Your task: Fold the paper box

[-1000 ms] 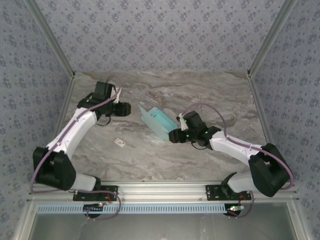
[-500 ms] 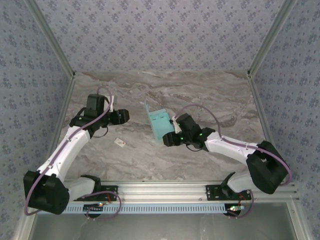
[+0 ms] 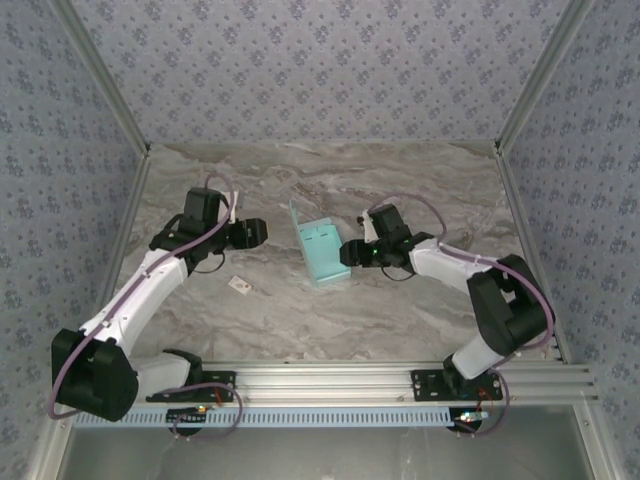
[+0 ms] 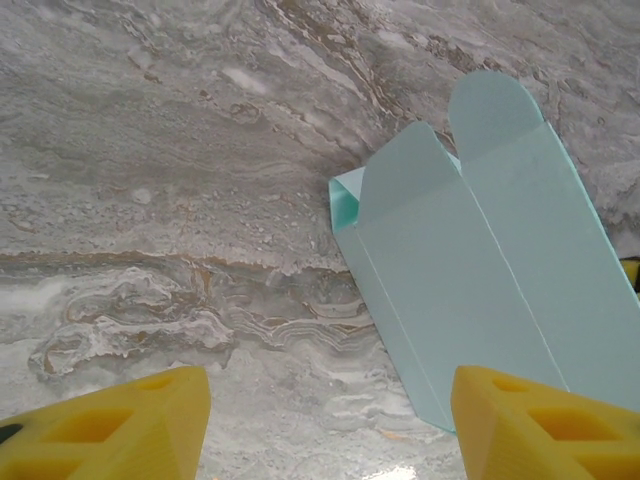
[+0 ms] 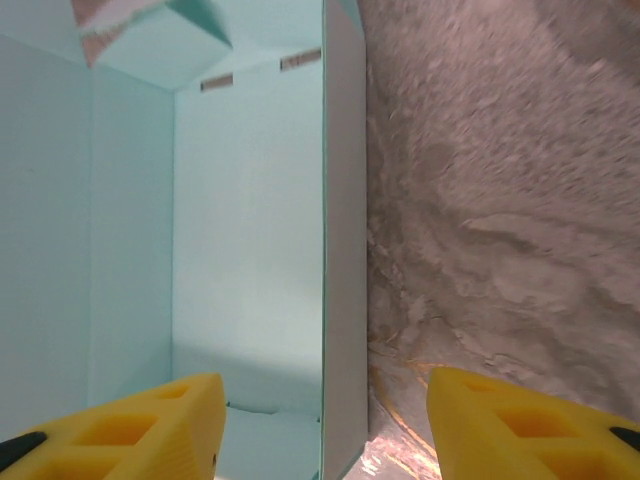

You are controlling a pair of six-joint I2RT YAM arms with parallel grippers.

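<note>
The paper box's lid (image 3: 303, 243) is standing on the side of my left gripper, so next my left gripper moves to the box's near end (image 3: 332, 278) and turns the lid to the back.
The paper box (image 3: 322, 255) is pale turquoise card, half formed, standing on the marble table (image 3: 400, 310) at the middle. In the left wrist view the paper box (image 4: 480, 280) lies ahead to the right with two rounded flaps pointing away. My left gripper (image 3: 258, 233) is just left of it, open (image 4: 330, 420), with bare table between the fingers. My right gripper (image 3: 347, 253) is at the box's right end. In the right wrist view the paper box (image 5: 240, 230) shows its hollow inside. That gripper (image 5: 325, 430) is open, astride one thin side wall, one finger inside and one outside.
A tiny white tag (image 3: 240, 285) lies on the table below the left gripper. Patterned walls with metal corner posts (image 3: 520, 100) close in the table on three sides. The aluminium rail (image 3: 330, 375) carrying the arm bases runs along the near edge.
The right gripper has moved back and up along the box's right end, and the box has turned more upright. The left gripper has shifted toward the near edge of the table.
</note>
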